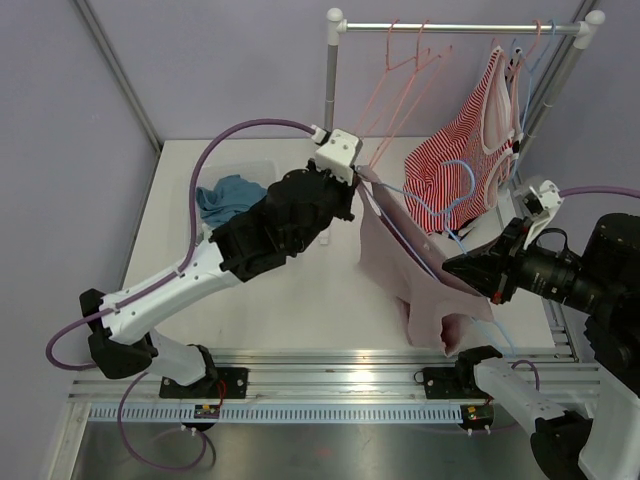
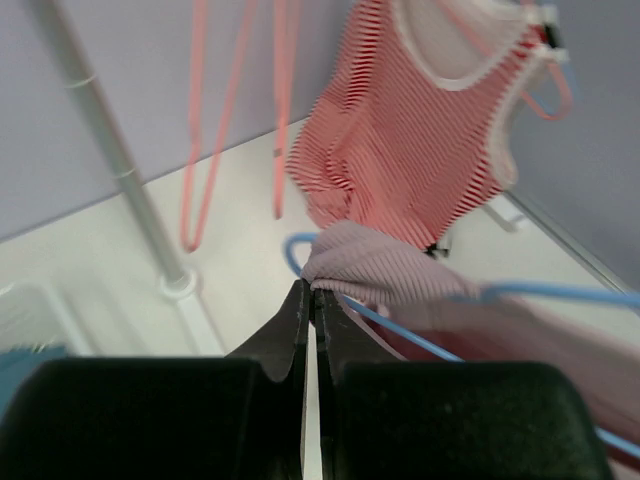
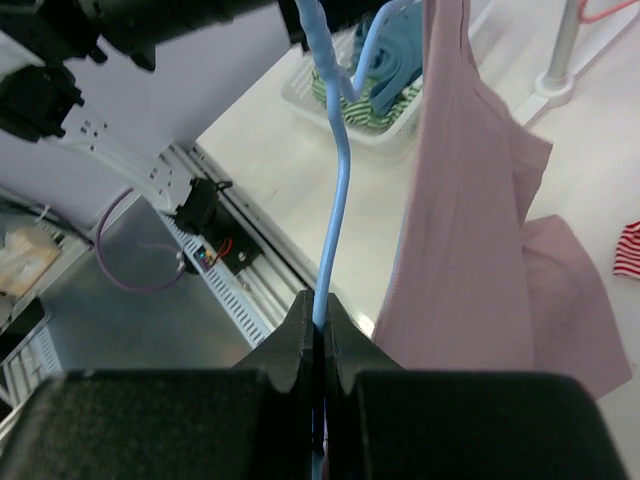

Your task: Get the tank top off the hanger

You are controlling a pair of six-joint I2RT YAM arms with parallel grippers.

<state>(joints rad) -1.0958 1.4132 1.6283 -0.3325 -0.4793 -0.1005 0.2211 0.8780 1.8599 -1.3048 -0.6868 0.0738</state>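
Next, my left gripper pulls the strap it holds, which the hanger's end [image 2: 292, 246] sticks through, down toward the basket [image 1: 234, 198] while my right gripper draws the hanger away.
A pale pink ribbed tank top [image 1: 400, 250] hangs on a light blue hanger [image 1: 472, 180] above the table's right half, its hem clear of the tabletop. My left gripper [image 1: 362, 175] is shut on the top's strap at the upper left; the left wrist view shows the fingertips [image 2: 312, 288] pinching the bunched pink fabric [image 2: 380, 265] with the blue hanger wire [image 2: 560, 292] running beside it. My right gripper [image 1: 455, 268] is shut on the hanger; in the right wrist view the blue wire [image 3: 335, 200] rises from between its jaws [image 3: 320, 305], with the pink top [image 3: 470, 230] draped to the right.
A red-and-white striped tank top [image 1: 470, 150] hangs on the clothes rack [image 1: 460, 28] at the back right, beside empty pink hangers [image 1: 400, 80]. The rack's pole [image 2: 110, 160] stands on the table. A clear basket of blue and green clothes [image 1: 228, 195] sits at the back left.
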